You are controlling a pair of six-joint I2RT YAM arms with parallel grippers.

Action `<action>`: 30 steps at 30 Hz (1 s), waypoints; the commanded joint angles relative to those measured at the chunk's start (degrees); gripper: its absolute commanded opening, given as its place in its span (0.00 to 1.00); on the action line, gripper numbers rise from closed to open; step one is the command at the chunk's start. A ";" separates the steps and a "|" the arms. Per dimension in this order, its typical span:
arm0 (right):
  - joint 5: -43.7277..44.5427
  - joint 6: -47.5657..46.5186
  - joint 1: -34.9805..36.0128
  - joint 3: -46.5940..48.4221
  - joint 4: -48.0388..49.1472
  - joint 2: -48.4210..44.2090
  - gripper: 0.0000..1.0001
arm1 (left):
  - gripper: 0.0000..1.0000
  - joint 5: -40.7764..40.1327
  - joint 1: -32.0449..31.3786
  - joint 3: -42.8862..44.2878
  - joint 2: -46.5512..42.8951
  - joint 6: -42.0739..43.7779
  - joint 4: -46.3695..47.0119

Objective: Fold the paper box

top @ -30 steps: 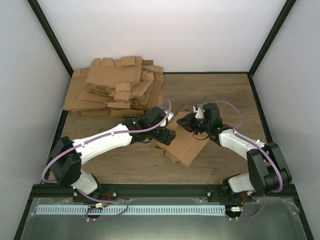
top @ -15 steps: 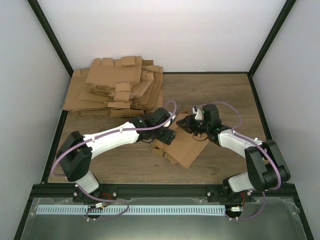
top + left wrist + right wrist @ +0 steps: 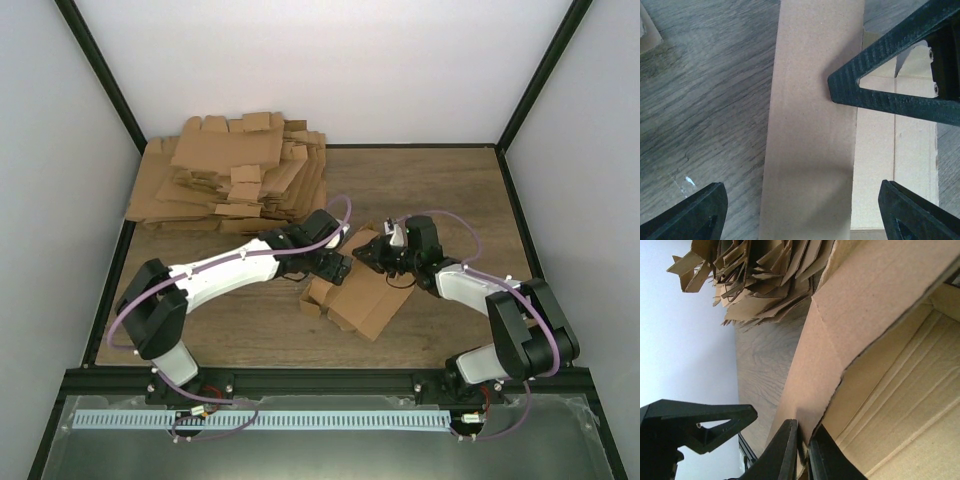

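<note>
The robot's right gripper alone is pinching the raised panel's edge (image 3: 816,426), so the left gripper should close across the panel (image 3: 806,210) and hold it before the right gripper lets go.
The paper box (image 3: 362,297) is a brown cardboard piece lying partly unfolded on the wooden table between the two arms. My right gripper (image 3: 376,253) is at its far edge, shut on a thin flap (image 3: 840,330) that it holds raised; the fingertips (image 3: 786,452) pinch the flap's edge. My left gripper (image 3: 336,266) hovers over the box's left side, open. In the left wrist view its fingers (image 3: 692,216) stand wide on either side of a raised cardboard panel (image 3: 812,125) without touching it. The right gripper's black finger (image 3: 890,75) shows just beyond that panel.
A big pile of flat brown cardboard blanks (image 3: 235,175) fills the table's back left corner and also shows in the right wrist view as a pile (image 3: 760,275). Black frame posts and white walls bound the table (image 3: 440,190).
My left arm's elbow has shifted further right, its gripper staying over the box's left side. The box has shifted slightly toward the near left. The right gripper stays shut on the flap.
</note>
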 commanded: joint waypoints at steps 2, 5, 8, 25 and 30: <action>-0.23 -1.89 0.35 -0.71 -0.15 0.51 0.08 | 0.80 2.41 0.67 2.05 2.76 1.40 -1.36; -0.12 -2.33 0.35 -1.05 -0.07 0.38 0.08 | 0.76 2.78 0.80 2.26 3.53 1.67 -1.40; 0.24 -3.23 0.32 -1.19 -0.43 0.29 0.08 | 0.73 3.12 0.91 2.53 3.99 2.72 -1.77; 0.88 -7.33 0.36 -0.46 -2.98 0.68 0.09 | 0.92 7.26 3.01 4.77 5.20 4.91 -3.89; 0.61 -7.90 0.39 -0.21 -3.17 0.83 0.09 | 1.00 7.35 3.90 5.08 6.46 4.63 -3.25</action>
